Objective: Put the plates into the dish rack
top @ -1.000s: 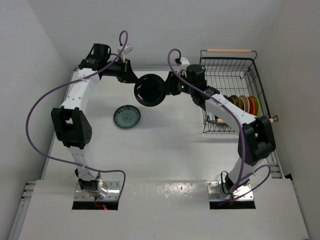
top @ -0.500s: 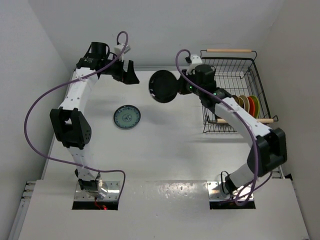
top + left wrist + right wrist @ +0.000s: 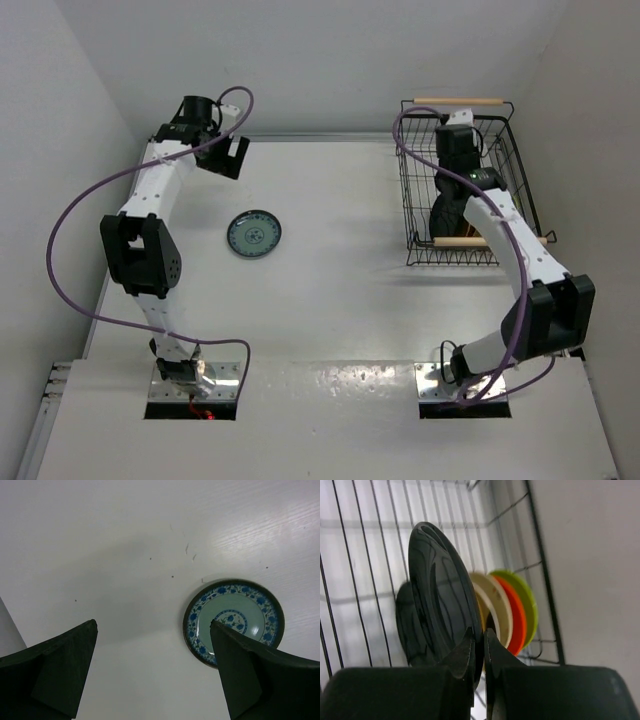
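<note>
I should let go of the black plate with my right gripper and get the patterned plate with it, because the dish rack stands far across from my left gripper.
My right gripper is shut on the rim of a glossy black plate, holding it on edge inside the dish rack. Just behind it stand a cream plate, an orange-red plate and a lime green plate, all upright. From above, the black plate is a dark shape under my right wrist in the dish rack. A blue-grey patterned plate lies flat on the table. My left gripper is open and empty above the table, with the patterned plate beside its right finger.
The rack's pale wooden handles cross its far and near ends. White walls close in the table on the left, back and right. Purple cables loop from both arms.
The black plate, gripped by both grippers over mid-table, went right into the rack in my right gripper. My left gripper let go, opened and drew back to the far left corner.
</note>
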`<state>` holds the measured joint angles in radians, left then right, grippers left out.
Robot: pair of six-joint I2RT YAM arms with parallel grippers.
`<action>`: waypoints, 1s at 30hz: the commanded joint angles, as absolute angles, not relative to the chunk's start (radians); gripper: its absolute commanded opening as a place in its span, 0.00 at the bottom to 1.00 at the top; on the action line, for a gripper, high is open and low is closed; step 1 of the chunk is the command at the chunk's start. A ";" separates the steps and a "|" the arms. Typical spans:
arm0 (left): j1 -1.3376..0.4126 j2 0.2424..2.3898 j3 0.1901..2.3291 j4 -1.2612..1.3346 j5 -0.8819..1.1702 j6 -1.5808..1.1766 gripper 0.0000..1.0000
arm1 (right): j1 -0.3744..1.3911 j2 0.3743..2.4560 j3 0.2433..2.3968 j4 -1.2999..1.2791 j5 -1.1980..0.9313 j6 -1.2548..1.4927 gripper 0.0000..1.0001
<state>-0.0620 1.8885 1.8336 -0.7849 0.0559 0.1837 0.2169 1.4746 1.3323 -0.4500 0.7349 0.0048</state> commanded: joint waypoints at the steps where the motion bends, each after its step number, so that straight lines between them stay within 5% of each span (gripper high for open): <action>1: -0.055 1.864 1.815 -0.790 -0.008 0.196 1.00 | 0.209 1.465 1.249 -0.470 0.652 0.050 0.00; 22: -0.055 1.922 1.718 -0.790 -0.040 0.244 1.00 | 0.224 1.631 1.138 -0.416 0.611 0.181 0.00; 25: -0.055 1.950 1.683 -0.790 -0.040 0.244 1.00 | 0.225 1.643 1.154 -0.436 0.620 0.193 0.16; 27: -0.055 1.960 1.674 -0.790 -0.040 0.253 1.00 | 0.225 1.638 1.161 -0.440 0.608 0.180 0.41; 30: -0.055 1.960 1.649 -0.790 -0.058 0.262 1.00 | 0.224 1.611 1.175 -0.443 0.604 0.149 0.56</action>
